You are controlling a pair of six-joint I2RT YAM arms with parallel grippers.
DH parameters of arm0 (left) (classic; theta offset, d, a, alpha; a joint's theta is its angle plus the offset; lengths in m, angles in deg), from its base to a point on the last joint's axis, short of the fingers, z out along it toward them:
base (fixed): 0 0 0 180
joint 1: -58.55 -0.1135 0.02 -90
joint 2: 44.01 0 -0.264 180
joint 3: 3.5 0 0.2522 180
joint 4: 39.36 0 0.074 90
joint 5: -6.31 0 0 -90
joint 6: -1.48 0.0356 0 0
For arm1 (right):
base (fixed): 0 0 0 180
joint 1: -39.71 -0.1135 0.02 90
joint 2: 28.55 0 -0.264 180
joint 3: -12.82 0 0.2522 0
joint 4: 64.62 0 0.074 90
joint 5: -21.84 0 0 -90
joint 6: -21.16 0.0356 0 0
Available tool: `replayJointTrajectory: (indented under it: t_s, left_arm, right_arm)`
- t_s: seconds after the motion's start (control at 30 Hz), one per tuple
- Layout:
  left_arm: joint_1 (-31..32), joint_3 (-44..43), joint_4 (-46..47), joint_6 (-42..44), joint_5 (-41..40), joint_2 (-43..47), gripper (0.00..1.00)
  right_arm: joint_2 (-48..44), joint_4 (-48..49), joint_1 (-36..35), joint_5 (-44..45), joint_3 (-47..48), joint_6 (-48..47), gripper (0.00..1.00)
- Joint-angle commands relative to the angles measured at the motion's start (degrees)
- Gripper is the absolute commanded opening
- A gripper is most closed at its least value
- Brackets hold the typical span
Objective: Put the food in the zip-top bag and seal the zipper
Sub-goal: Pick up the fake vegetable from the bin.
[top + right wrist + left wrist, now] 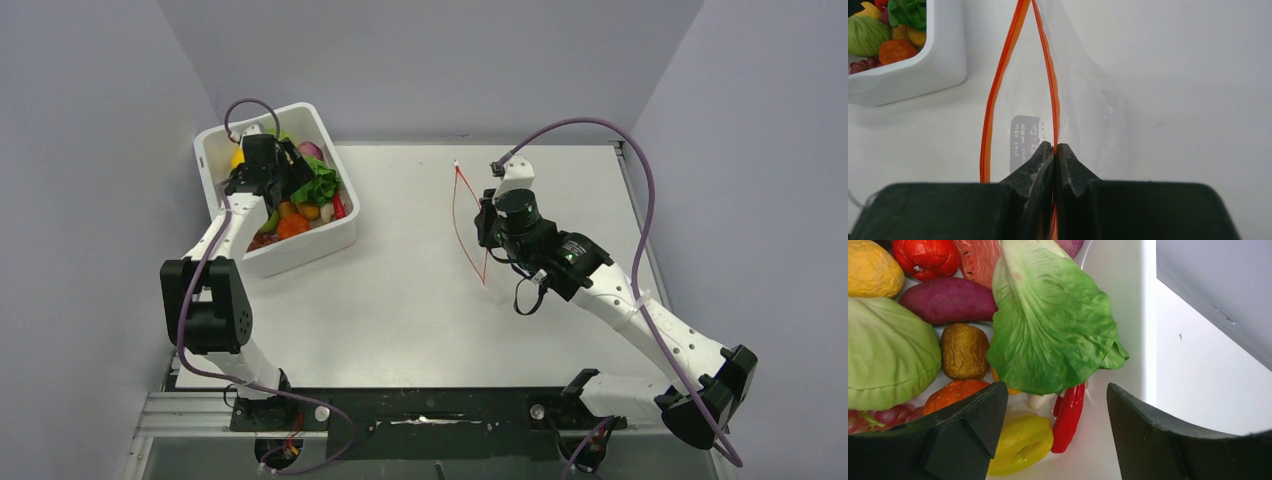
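Observation:
The lettuce's lower edge (1049, 382) lies uppermost over the chilli, facing my left gripper's open fingers, so I should keep lowering until they straddle that edge (1057, 375), then close.
The food lies in a white tub (345, 235): ruffled green lettuce (1053, 325), red chilli (1070, 412), a yellow piece (1020, 442), a dark purple piece (948, 300) and orange and yellow round fruits. My left gripper (290, 172) is open and empty above the tub, its jaws either side of the chilli and the lettuce's lower edge (1055, 395). The clear zip-top bag (1088, 100) hangs from my right gripper, its mouth held open in a loop. My right gripper (1054, 147) is shut on the right strand of the red-orange zipper (990, 115), which also shows in the top view (453, 215).
The tub stands at the table's back left, its wall (943, 55) a short way left of the bag's mouth. Purple cables loop over both arms. Grey walls close in the table on three sides.

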Motion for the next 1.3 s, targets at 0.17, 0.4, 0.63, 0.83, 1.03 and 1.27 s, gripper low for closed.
replayJointTrajectory:
  t_s: [0.17,0.4,0.63,0.83,1.03,1.27]
  left_arm:
    - [-0.4,-2.1,13.4,-4.8,2.8,-6.3,0.71]
    - [-0.1,-3.3,12.5,-6.4,3.2,-12.1,0.69]
    - [0.2,-2.9,12.5,-4.1,1.6,-12.9,0.5]
    - [0.3,-2.0,11.5,-1.9,1.5,-11.4,0.23]
    - [0.3,-2.4,7.8,1.6,1.0,-8.4,0.01]
    - [0.4,-1.1,6.1,9.8,0.0,-1.0,0.0]
  right_arm:
    - [-0.7,2.3,0.5,-1.6,1.7,-0.9,0.0]
    - [-1.2,2.3,0.7,-2.1,1.4,-0.4,0.0]
    - [-1.6,2.4,0.7,-2.3,0.8,0.2,0.0]
    - [-2.0,3.0,0.7,-3.0,0.3,0.7,0.0]
    - [-2.0,2.6,0.6,-1.9,1.4,0.1,0.0]
    - [-2.8,3.1,0.7,-2.6,-0.1,0.8,0.0]
